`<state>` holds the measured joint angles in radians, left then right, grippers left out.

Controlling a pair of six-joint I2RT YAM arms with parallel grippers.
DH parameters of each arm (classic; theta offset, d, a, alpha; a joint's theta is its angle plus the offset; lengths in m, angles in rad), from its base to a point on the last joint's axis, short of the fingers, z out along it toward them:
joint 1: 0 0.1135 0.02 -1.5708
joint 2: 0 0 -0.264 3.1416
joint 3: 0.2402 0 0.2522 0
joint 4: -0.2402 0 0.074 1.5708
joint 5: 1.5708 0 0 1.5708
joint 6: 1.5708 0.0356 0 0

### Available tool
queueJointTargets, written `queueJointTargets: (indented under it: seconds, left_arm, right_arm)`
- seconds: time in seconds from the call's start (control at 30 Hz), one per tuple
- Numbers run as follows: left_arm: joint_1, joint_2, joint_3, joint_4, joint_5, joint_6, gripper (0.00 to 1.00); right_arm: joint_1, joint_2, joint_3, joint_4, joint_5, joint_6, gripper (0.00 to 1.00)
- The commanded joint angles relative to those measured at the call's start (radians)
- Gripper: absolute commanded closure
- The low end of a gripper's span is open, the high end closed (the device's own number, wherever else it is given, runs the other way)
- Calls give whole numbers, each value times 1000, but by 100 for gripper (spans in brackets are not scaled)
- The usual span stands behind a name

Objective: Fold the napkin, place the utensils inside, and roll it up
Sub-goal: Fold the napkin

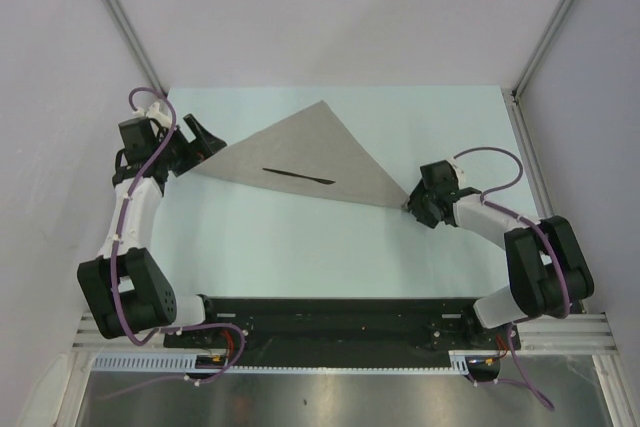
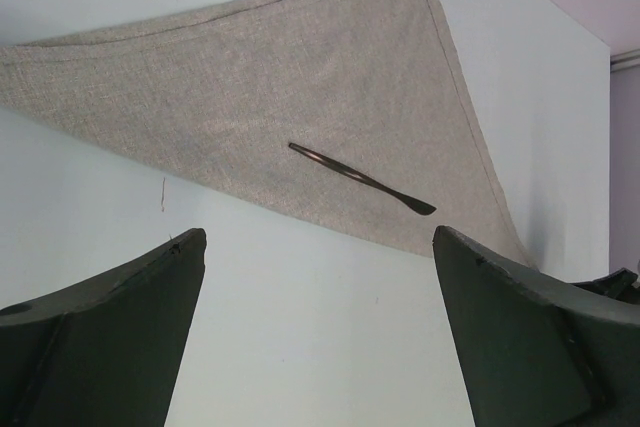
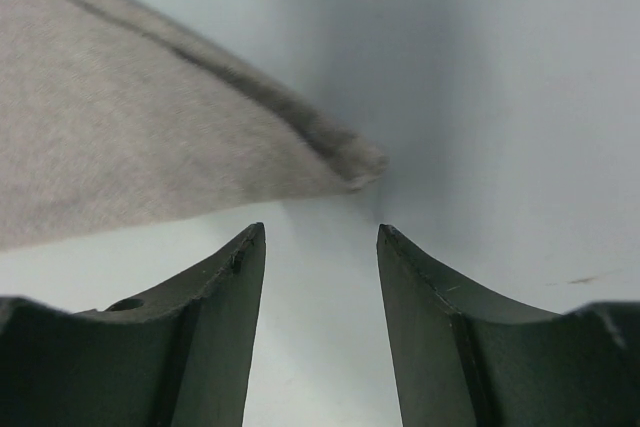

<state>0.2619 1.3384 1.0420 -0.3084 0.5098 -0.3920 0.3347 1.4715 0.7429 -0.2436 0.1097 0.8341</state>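
The napkin's pointed corner is in front of the right gripper's open fingers and clear of the utensil, so the robot should go on moving closer until the fingers close on its tip.
The grey-beige napkin lies folded into a triangle on the table, its long edge toward me. The thin black utensil lies on it near that edge; it also shows in the left wrist view on the napkin. My left gripper is open and empty beside the napkin's left corner, nothing between its fingers. My right gripper is open and empty, just short of the napkin's right corner, which lies ahead of its fingertips.
The pale table is enclosed by white walls with metal posts at the back corners. A black rail with the arm bases runs along the near edge.
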Motion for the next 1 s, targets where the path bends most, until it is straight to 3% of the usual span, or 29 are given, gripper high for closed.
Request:
queueJointTargets:
  seconds: [0.0,0.6,0.83,0.97]
  left_arm:
    - [10,-28,-7,40,38,-11,0]
    - [10,-21,-4,32,27,-4,0]
    - [10,-19,-3,29,22,-2,0]
    - [10,-21,-3,31,22,-2,0]
  right_arm:
    - [-39,-30,-39,41,36,74,47]
    - [-132,-16,-65,102,21,63,49]
    - [-134,12,-59,119,19,62,55]
    - [-132,30,-43,119,27,59,63]
